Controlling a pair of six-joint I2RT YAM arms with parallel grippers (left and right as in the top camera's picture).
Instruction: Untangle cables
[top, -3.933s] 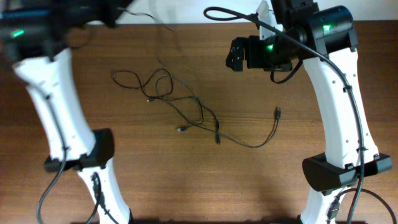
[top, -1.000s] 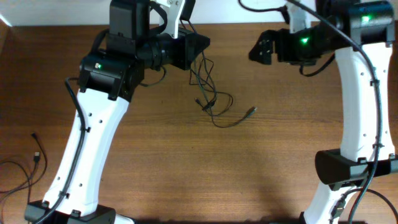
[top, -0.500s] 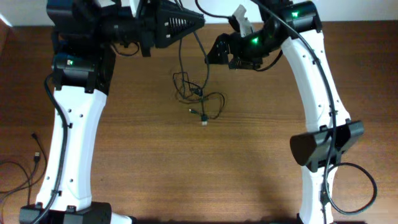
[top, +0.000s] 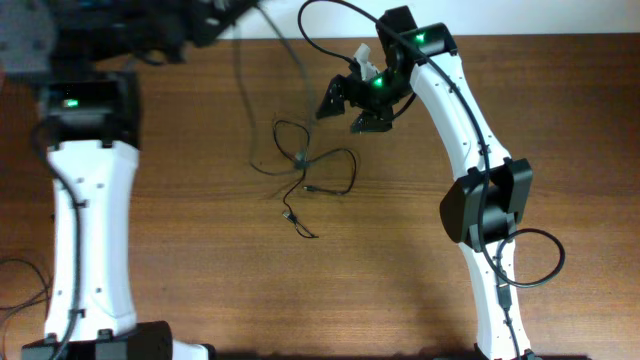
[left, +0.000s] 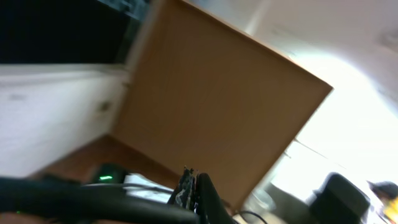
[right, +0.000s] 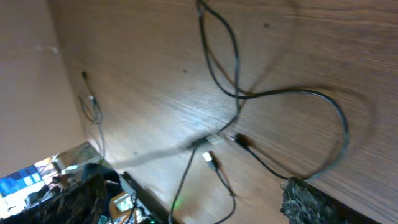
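Observation:
My left gripper is pulling the strand of cable, which slides while the loops stay still. It should carry on pulling until the piece is clear of the loops, then let it go next to the other thin cable.
The cables lie as a loose knot of thin black loops on the wooden table, with a plug end trailing toward the front. Two blurred strands rise from the knot toward my left gripper at the top left edge. In the left wrist view the left gripper's fingers are pressed together; one strand shows there as a thick black band running to the fingertips. My right gripper is open just right of and above the knot. In the right wrist view its fingers stand wide apart over the loops and a silver plug.
Another thin cable lies at the table's left edge, apart from the knot; it also shows far off in the right wrist view. The table's back edge runs along the top. Both white arm bases stand at the front.
My left arm has swung left and drawn both strands out long. The knot has spread and sunk toward the front. My right gripper has moved down and left toward the knot.

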